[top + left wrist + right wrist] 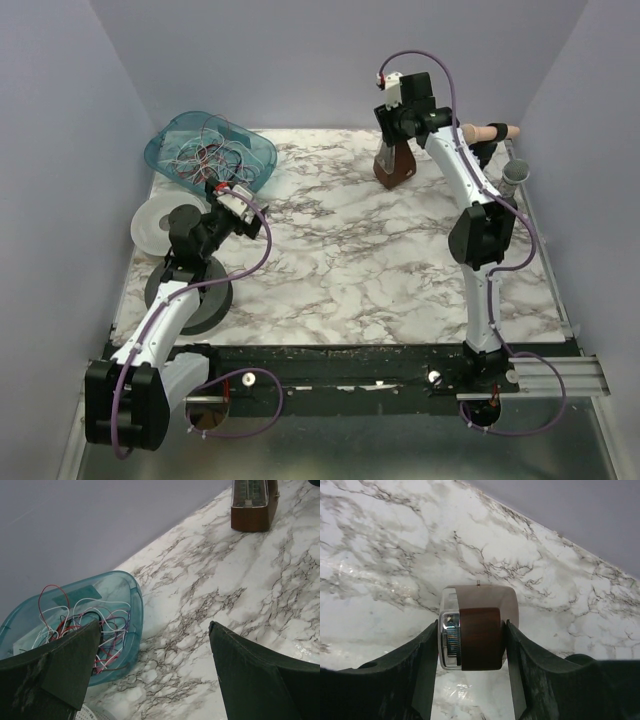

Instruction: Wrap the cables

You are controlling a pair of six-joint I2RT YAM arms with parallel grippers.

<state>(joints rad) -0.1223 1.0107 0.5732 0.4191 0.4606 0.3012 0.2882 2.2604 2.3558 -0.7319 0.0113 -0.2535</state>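
Note:
My right gripper keeps taking the upright metronome toward the wooden-handled tool (482, 133) and lets go of it just before the tool, because the marble (429, 178) next to the metronome is clear.
The cables (210, 152), thin red, white, black and pink wires in many small loops, lie in a teal plastic basket (258, 152) at the back left. In the left wrist view the cables (85, 625) sit in the basket (136, 600) behind my left finger. My left gripper (232, 198) is open and empty just in front of the basket, its jaws wide apart over bare marble (155, 630). My right gripper (398, 145) is at the back, shut on a brown metronome (396, 165). Its fingers press both sides of the metronome (479, 637).
A white plate (158, 225) and a dark grey disc (195, 295) lie at the left by my left arm. A wooden-handled tool (490, 132) and a grey cylinder (513, 175) sit at the right edge. Walls close in the back and sides.

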